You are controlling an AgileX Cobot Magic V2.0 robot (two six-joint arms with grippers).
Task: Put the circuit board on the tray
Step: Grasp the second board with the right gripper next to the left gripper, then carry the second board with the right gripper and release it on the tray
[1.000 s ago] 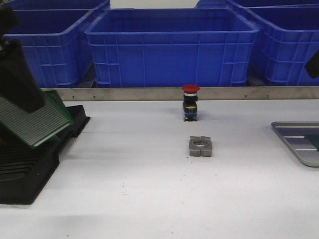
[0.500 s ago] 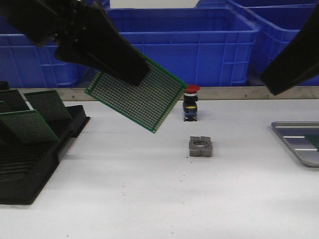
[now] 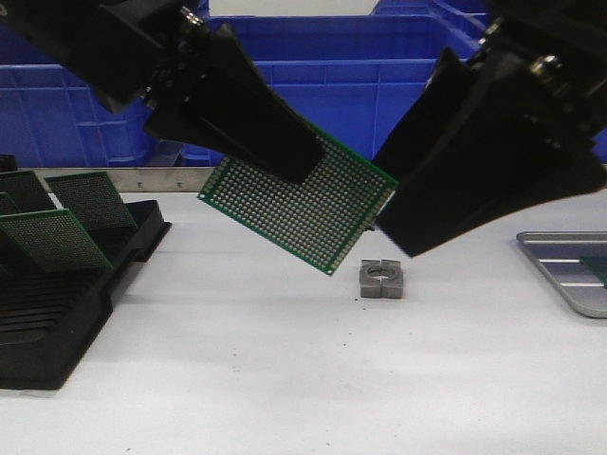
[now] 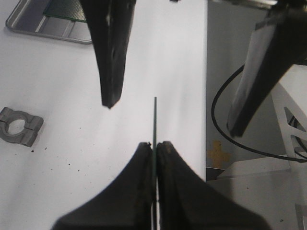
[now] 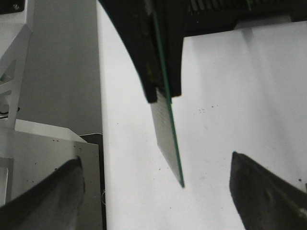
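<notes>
The silver tray [image 3: 566, 274] is a long way from the robot's left gripper, so next the right gripper grabs the circuit board by its loose end [image 3: 374, 195] and brings it to the tray.
A green perforated circuit board [image 3: 302, 204] hangs tilted in the air over the middle of the table, and my left gripper [image 3: 299, 166] is shut on its upper edge. The left wrist view shows that board [image 4: 155, 117] edge-on, pinched in my left gripper [image 4: 155, 143]. My right gripper [image 3: 384, 204] is open, its fingers standing either side of the board's right end without touching it. In the right wrist view the board [image 5: 168, 134] hangs between the spread fingers of my right gripper [image 5: 156, 158]. The silver tray [image 3: 560, 284] lies at the table's right edge.
Another green board [image 4: 67, 9] lies in the tray [image 4: 29, 28]. A grey metal block with a round hole [image 3: 381, 280] sits on the table below the held board. A black rack [image 3: 57, 313] with green boards [image 3: 52, 237] stands at left. Blue bins [image 3: 322, 95] line the back.
My left gripper lifted a board from the rack and carried it right to mid-table. My right arm came in from the right, its open fingers now around the board's end.
</notes>
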